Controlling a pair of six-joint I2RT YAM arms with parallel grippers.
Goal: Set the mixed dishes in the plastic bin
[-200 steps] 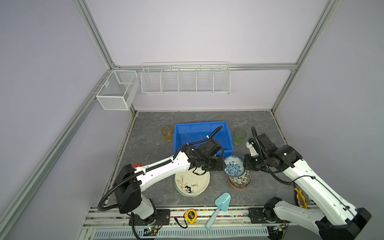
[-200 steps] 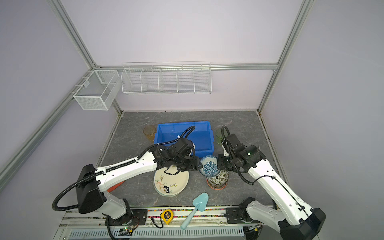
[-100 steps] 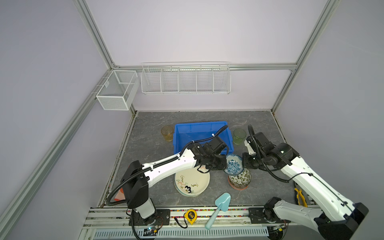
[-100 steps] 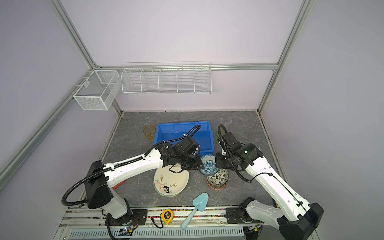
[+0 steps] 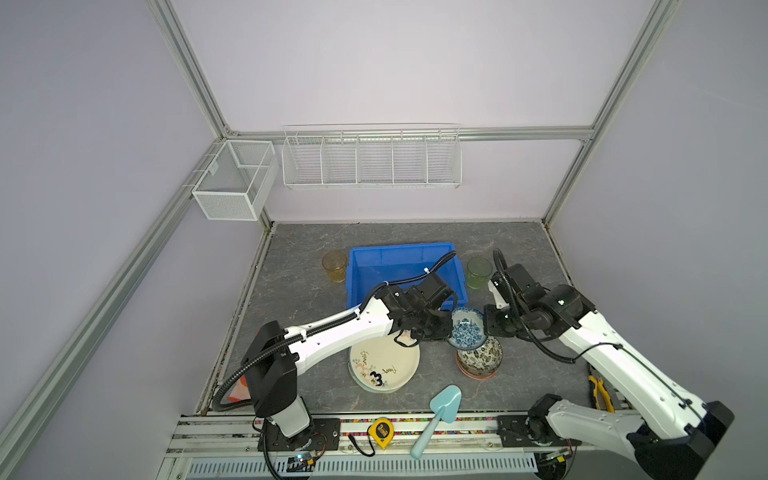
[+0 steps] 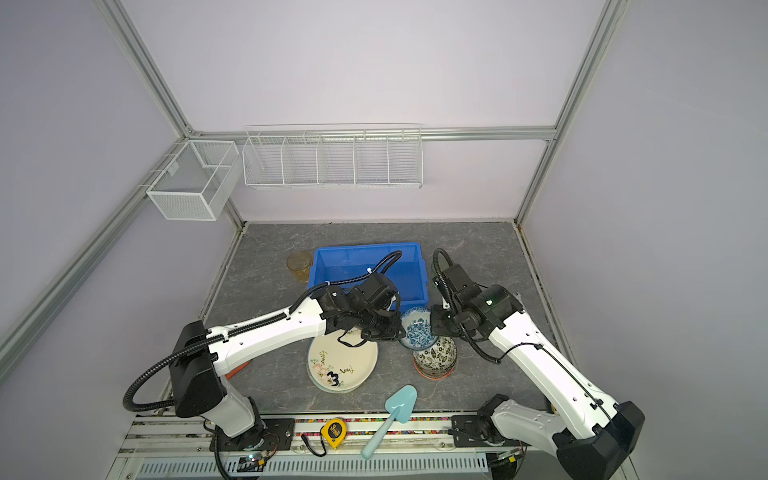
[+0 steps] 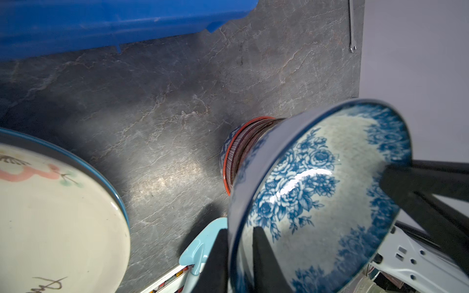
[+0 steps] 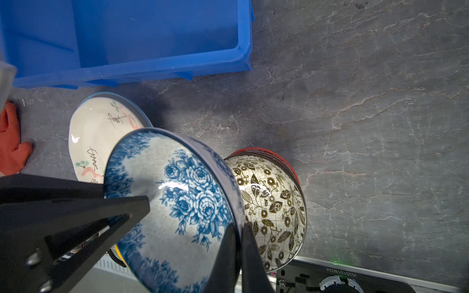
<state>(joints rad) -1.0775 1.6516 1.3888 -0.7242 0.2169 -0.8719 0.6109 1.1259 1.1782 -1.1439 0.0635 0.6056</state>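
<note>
Next, I open my right gripper and back it off before my left gripper lowers the bowl into the bin (image 5: 392, 265), because both grippers are on the blue floral bowl's rim (image 5: 483, 324).
A blue floral bowl (image 5: 465, 330) (image 6: 417, 330) hangs tilted just above a stack of patterned bowls (image 5: 480, 357), held from both sides. My left gripper (image 7: 238, 233) is shut on its rim, one finger inside and one outside. My right gripper (image 8: 238, 228) is shut on the opposite rim. The blue plastic bin (image 5: 399, 248) (image 8: 152, 68) stands right behind, with nothing showing inside it. A cream doodle plate (image 5: 384, 363) tops a plate stack under my left arm. An amber cup (image 5: 334, 266) and a green cup (image 5: 478, 272) flank the bin.
A light-teal scoop (image 5: 442, 409) and a yellow tape measure (image 5: 382, 432) lie at the front edge. Yellow pliers (image 5: 598, 392) lie front right, and an orange-red glove (image 8: 10, 142) far left. White wire baskets (image 5: 372, 160) hang on the back and left walls.
My left gripper has reached right to the blue bowl and closed its jaws onto the rim. The right gripper has kept its grip, with the bowl staying about where it was.
</note>
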